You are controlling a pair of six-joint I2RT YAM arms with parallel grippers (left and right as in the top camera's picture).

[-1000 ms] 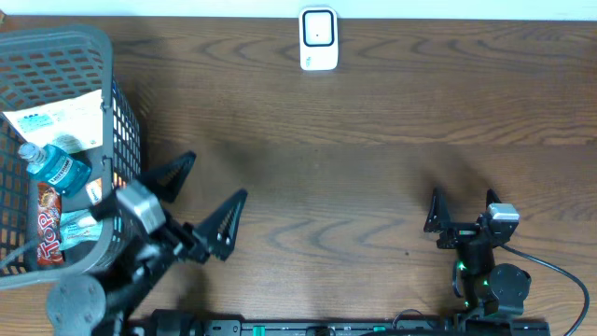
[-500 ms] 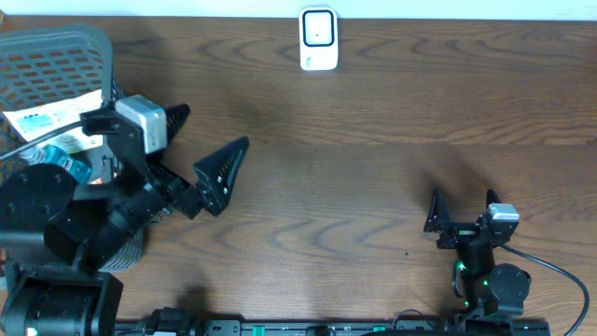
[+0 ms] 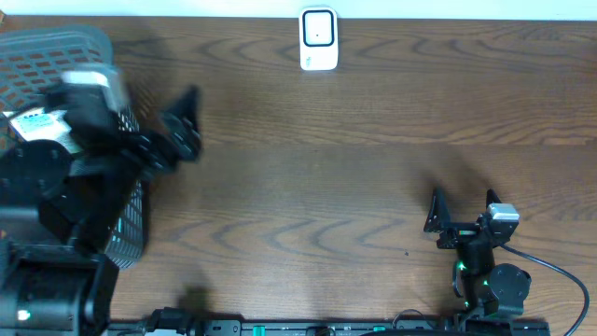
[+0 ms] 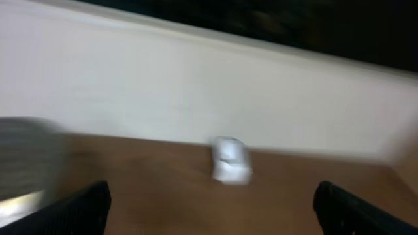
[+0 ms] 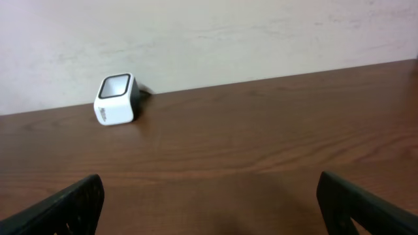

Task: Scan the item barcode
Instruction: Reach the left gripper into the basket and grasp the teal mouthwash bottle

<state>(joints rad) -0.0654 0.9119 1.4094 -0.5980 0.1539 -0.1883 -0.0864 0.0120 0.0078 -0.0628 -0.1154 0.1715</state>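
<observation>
My left gripper keeps moving toward the items (image 3: 45,126) until its fingers are around one. It is open, empty and raised next to the grey basket's side (image 3: 131,229).
The white barcode scanner (image 3: 318,39) stands at the table's far edge, and shows again as the scanner (image 5: 116,99) and as a blurred scanner (image 4: 230,160). My left gripper (image 3: 173,131) hangs open and empty beside the right wall of the grey basket (image 3: 56,47), blurred by motion. In the left wrist view the gripper (image 4: 212,215) has bare wood, the scanner and the pale wall in view between its fingers. The left arm hides most of the basket's items; a white packet corner (image 3: 33,119) shows. My right gripper (image 3: 464,210) rests open and empty at the near right; in its own view the gripper (image 5: 212,209) faces the scanner.
A pale wall (image 5: 261,32) rises just behind the scanner. The basket fills the table's far left corner, and its blurred edge (image 4: 26,156) shows at the left of the left wrist view. Brown wood tabletop (image 3: 354,168) lies between the two arms.
My left arm has risen and swung away from the near middle-left of the table toward the basket and far edge. The right arm has not moved.
</observation>
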